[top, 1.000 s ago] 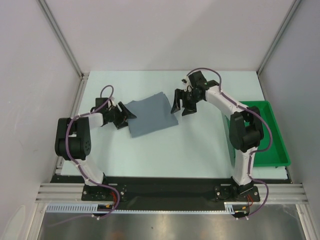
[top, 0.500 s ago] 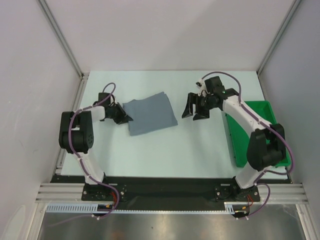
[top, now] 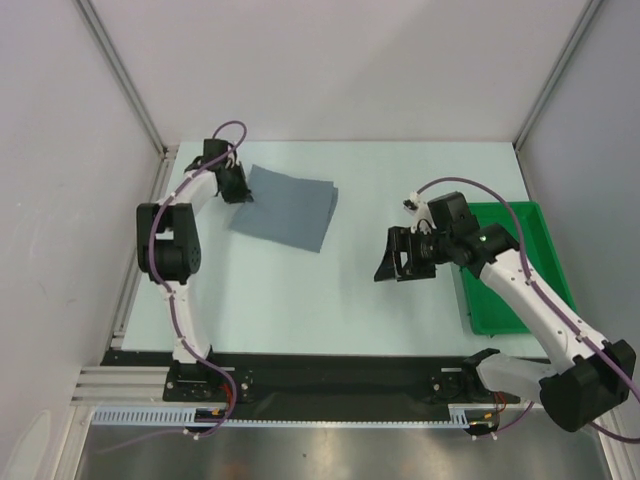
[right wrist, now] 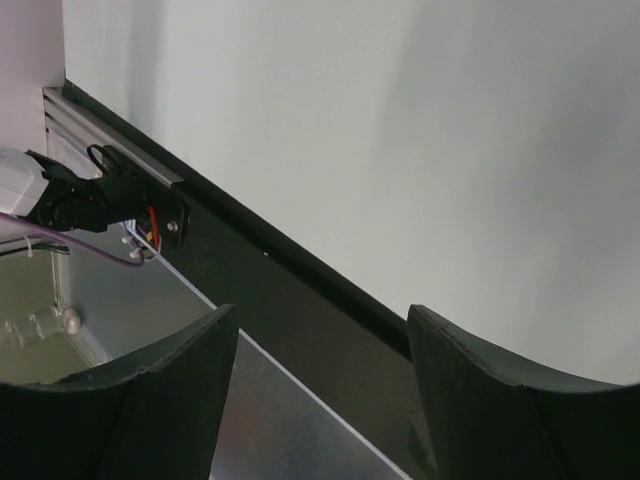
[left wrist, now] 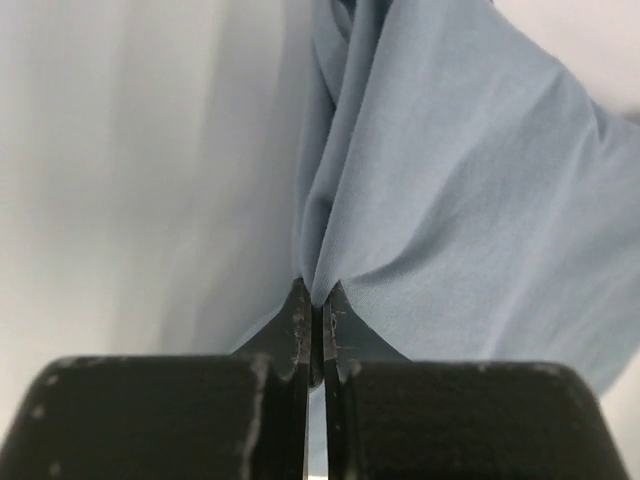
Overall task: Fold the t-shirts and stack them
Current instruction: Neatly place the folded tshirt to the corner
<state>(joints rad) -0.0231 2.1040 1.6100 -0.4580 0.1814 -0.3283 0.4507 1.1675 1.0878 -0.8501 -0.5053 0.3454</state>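
Observation:
My left gripper should keep pulling the pinched edge of the folded t-shirt (top: 288,208), which lies flat, until the t-shirt reaches the table's back corner (top: 189,153), clear beside it.
A folded slate blue-grey t-shirt (top: 285,208) lies on the pale table at the back left, its long edges slanting. My left gripper (top: 238,188) is at the cloth's left edge, shut on the t-shirt (left wrist: 470,190); the pinched fabric rises in a ridge from between the black fingertips (left wrist: 298,322). My right gripper (top: 401,262) hangs open over the table right of centre, beside the green tray, with nothing between its fingers (right wrist: 470,400).
A green plastic tray (top: 545,290) sits at the right edge of the table. Grey walls close the cell at the back and both sides. The right wrist view looks down at the black front rail (right wrist: 290,270) and metal bench.
My left gripper shut on the t-shirt's left edge and dragged it toward the back left, turning the cloth. My right arm swung back from the t-shirt toward the near right, still open.

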